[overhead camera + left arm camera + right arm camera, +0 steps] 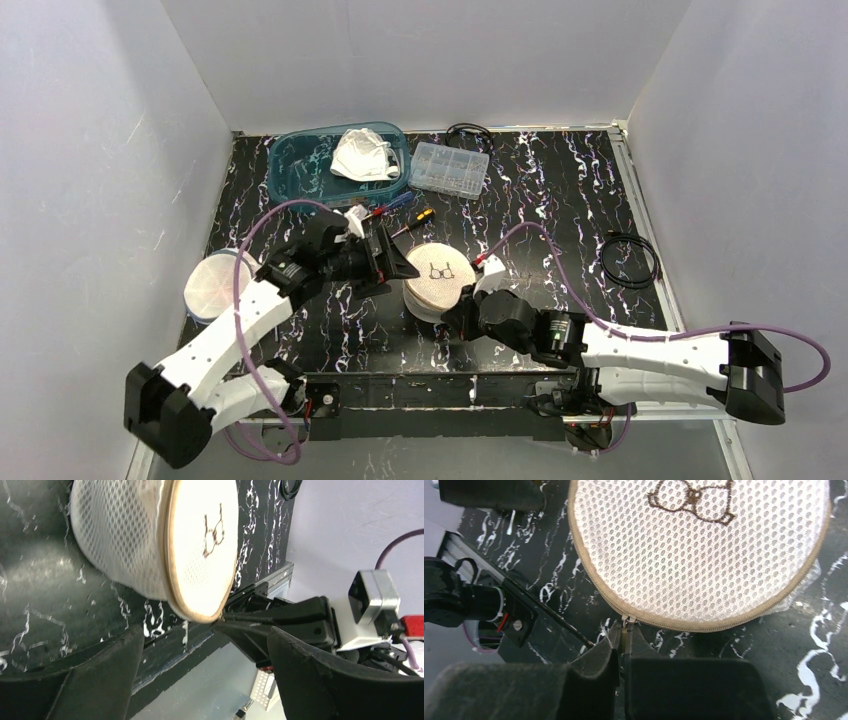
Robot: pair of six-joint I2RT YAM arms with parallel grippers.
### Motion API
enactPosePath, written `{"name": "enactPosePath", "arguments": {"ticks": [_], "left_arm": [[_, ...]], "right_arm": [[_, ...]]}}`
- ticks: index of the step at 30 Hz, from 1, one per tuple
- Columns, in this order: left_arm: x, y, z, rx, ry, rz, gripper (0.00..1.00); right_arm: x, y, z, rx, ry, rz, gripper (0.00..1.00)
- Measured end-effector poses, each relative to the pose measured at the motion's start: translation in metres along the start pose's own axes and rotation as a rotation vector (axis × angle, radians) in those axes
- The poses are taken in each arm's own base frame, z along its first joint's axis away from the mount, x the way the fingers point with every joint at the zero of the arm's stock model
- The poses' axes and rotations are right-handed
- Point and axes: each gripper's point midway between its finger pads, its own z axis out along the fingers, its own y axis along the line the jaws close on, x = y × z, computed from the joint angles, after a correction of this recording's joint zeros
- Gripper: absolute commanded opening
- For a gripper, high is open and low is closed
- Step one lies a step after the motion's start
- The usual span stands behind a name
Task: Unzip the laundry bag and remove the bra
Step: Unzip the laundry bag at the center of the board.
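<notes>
Next, I pinch the bag's rim (187, 611) with my left gripper before my right gripper pulls, because my right gripper has hold of the zipper pull (628, 619) and the laundry bag's rim is free.
The round cream mesh laundry bag (437, 280) lies mid-table with a brown bow emblem on top and its tan zip closed all round. The bra is in the teal bin at the back. My right gripper (465, 318) sits at the bag's near edge; in the right wrist view the right gripper (625, 630) is shut on the small metal zipper pull (627, 621) at the rim of the laundry bag (704, 550). My left gripper (392, 262) stands open just left of the bag. In the left wrist view the left gripper (202, 645) holds nothing, and the laundry bag (150, 540) lies beyond its fingertips.
At the back, a teal bin (300, 165) holds a white padded bra (363, 155), and a clear compartment box (450, 167) sits beside it. Screwdrivers (400, 207) lie behind the bag. A round mesh-topped dish (213, 285) sits left; a coiled black cable (630, 262) lies right.
</notes>
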Motion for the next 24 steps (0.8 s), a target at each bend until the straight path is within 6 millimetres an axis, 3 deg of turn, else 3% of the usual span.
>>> {"name": "enactPosePath", "arguments": {"ticks": [4,8,13,24], "left_arm": [[0.013,0.007,-0.019,-0.001,-0.028,-0.029,0.91],[0.028,0.015,-0.024,-0.019,-0.023,-0.064,0.86],[0.040,0.025,-0.013,-0.061,0.006,-0.106,0.77],[0.029,0.035,0.015,-0.115,-0.003,-0.153,0.44]], "right_arm": [[-0.002,0.012,0.004,-0.036,0.003,0.007,0.01],[-0.002,0.024,0.012,-0.072,0.014,0.006,0.01],[0.005,0.034,0.025,-0.095,0.046,-0.005,0.01],[0.009,0.043,0.033,-0.125,0.061,-0.004,0.01]]}}
